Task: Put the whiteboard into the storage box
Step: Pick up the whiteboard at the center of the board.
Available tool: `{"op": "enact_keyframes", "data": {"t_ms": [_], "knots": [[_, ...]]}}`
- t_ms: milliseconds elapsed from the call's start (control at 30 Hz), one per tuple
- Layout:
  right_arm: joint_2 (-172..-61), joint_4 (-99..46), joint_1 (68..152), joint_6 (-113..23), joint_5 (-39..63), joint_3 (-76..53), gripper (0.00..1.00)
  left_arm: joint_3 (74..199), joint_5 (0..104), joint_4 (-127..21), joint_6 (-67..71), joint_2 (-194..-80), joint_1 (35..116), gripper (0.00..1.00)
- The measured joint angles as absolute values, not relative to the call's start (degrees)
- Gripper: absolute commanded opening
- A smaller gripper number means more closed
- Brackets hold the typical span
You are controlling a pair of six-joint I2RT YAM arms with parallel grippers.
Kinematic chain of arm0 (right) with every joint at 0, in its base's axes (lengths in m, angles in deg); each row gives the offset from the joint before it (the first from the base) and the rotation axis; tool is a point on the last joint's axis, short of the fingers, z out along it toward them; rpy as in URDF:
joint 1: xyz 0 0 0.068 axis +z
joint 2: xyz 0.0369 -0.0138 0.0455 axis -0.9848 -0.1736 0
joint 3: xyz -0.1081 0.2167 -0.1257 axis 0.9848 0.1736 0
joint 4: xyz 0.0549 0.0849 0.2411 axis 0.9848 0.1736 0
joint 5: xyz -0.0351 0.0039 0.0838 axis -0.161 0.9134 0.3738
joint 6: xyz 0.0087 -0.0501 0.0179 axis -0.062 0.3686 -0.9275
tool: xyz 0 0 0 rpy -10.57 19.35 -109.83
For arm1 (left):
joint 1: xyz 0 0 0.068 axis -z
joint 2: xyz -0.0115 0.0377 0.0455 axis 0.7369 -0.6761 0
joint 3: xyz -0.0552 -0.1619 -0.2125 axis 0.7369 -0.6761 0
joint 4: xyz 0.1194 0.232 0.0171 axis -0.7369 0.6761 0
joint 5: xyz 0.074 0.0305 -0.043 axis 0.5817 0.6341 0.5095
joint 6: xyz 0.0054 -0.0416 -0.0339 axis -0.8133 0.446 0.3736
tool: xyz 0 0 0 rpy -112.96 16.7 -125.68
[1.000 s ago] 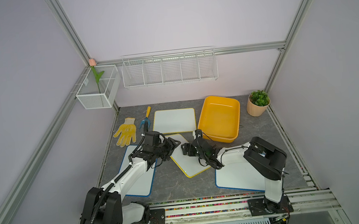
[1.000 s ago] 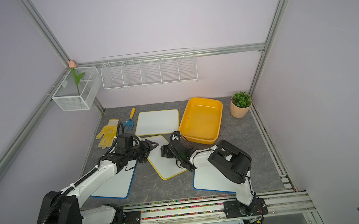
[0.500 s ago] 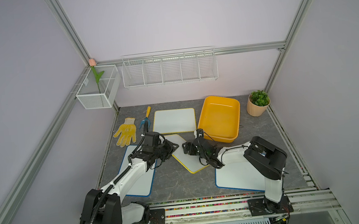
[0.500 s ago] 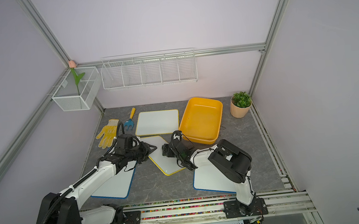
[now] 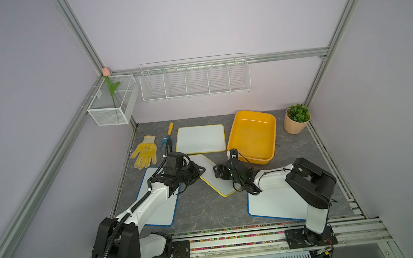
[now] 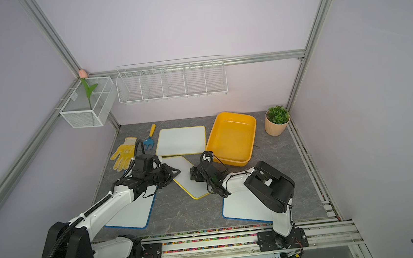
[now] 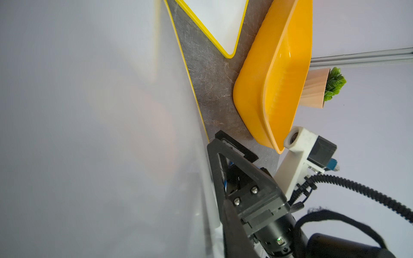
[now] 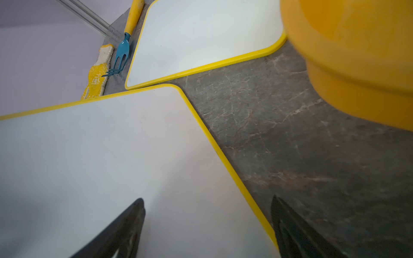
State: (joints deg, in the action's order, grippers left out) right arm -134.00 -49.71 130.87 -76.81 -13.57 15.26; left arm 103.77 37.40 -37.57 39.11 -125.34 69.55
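Observation:
My left gripper's fingers have the whiteboard's broad side (image 7: 129, 129) slanting across them, so I should open them and grip the whiteboard's long edge (image 5: 204, 181) squarely before I lift it.
A yellow-framed whiteboard (image 5: 214, 176) (image 6: 188, 179) lies turned at an angle mid-table, in front of the yellow-orange storage box (image 5: 252, 135) (image 6: 230, 137) (image 7: 279, 78) (image 8: 357, 55), which holds nothing. My left gripper (image 5: 202, 170) (image 6: 177, 171) (image 7: 220, 207) is shut on the board's left edge. In the left wrist view the board's face (image 7: 100, 134) fills the left half of the picture and hides one finger. My right gripper (image 5: 218, 171) (image 6: 193, 173) (image 8: 207, 207) stands open over the board's right edge (image 8: 223, 156), with one fingertip (image 8: 134, 212) above the white face and the other above the table.
A second yellow-framed whiteboard (image 5: 200, 139) lies behind. Blue-framed boards (image 5: 275, 200) lie under the left arm (image 5: 158, 205) and the right arm. A glove (image 5: 145, 153) and a hand fork (image 5: 167, 135) are at back left, and a potted plant (image 5: 297, 121) at back right. A wire basket (image 5: 114, 104) and a rack (image 5: 195, 80) hang on the wall.
The left jaws have closed onto the whiteboard's left edge, and the board has shifted slightly. The right arm has moved slightly to the right, open.

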Motion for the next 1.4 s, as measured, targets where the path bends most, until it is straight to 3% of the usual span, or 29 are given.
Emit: {"op": "enact_keyframes", "data": {"t_ms": [467, 767, 967, 1233, 1400], "knots": [[-127.7, -46.6, 133.1, -68.8, -14.9, 19.1, 0.89, 103.9, 38.1, -32.8, 38.5, -122.6, 69.6, 0.00], [-126.2, -46.0, 134.2, -66.0, -16.5, 20.7, 0.89, 104.5, 40.4, -27.4, 39.5, -119.7, 69.6, 0.14], [-126.2, -45.9, 134.3, -65.6, -16.9, 21.1, 0.89, 104.4, 41.6, -26.0, 40.5, -118.5, 69.6, 0.18], [-126.2, -45.1, 135.2, -65.2, -16.5, 21.7, 0.89, 104.4, 43.7, -26.4, 43.7, -117.8, 69.6, 0.41], [-126.3, -44.0, 135.6, -65.2, -16.3, 22.5, 0.89, 104.4, 45.5, -26.5, 45.1, -116.5, 69.5, 0.42]]}}
